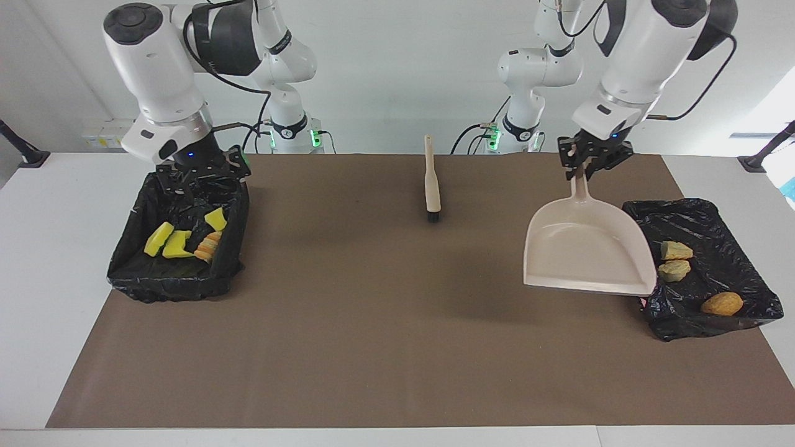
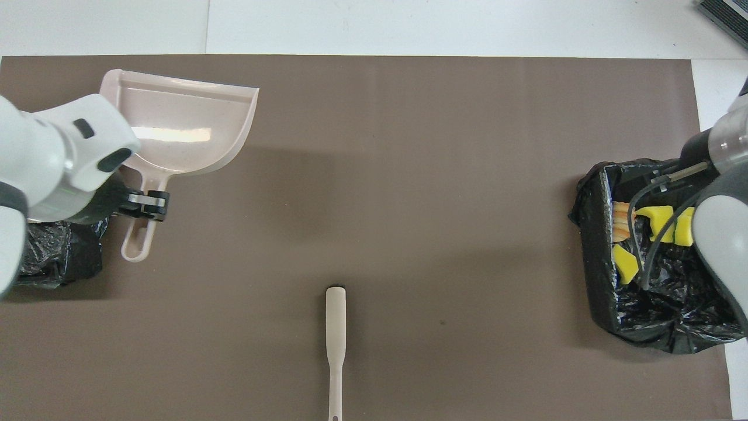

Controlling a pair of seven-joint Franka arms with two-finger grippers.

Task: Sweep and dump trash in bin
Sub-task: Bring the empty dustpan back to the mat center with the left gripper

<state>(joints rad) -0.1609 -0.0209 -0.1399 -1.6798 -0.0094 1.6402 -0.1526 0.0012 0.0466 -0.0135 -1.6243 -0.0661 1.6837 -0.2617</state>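
Note:
The robot's left gripper has the dustpan empty and the brown mat beyond the brush is clear, so the left gripper should keep carrying the dustpan there until the dustpan lies flat, then let go.
My left gripper is shut on the handle of the beige dustpan, which hangs with its handle up beside the bin at the left arm's end. From above, the left gripper clamps the dustpan mid-handle, and the pan looks empty. Three tan bread-like lumps of trash lie in that bin. Yellow sponge chunks and an orange lump lie in the other bin. My right gripper hovers open and empty over that bin's edge nearest the robots.
A beige brush lies flat on the brown mat near the robots, midway between the arms, bristles pointing away from them; the brush shows from above too. White table surrounds the mat.

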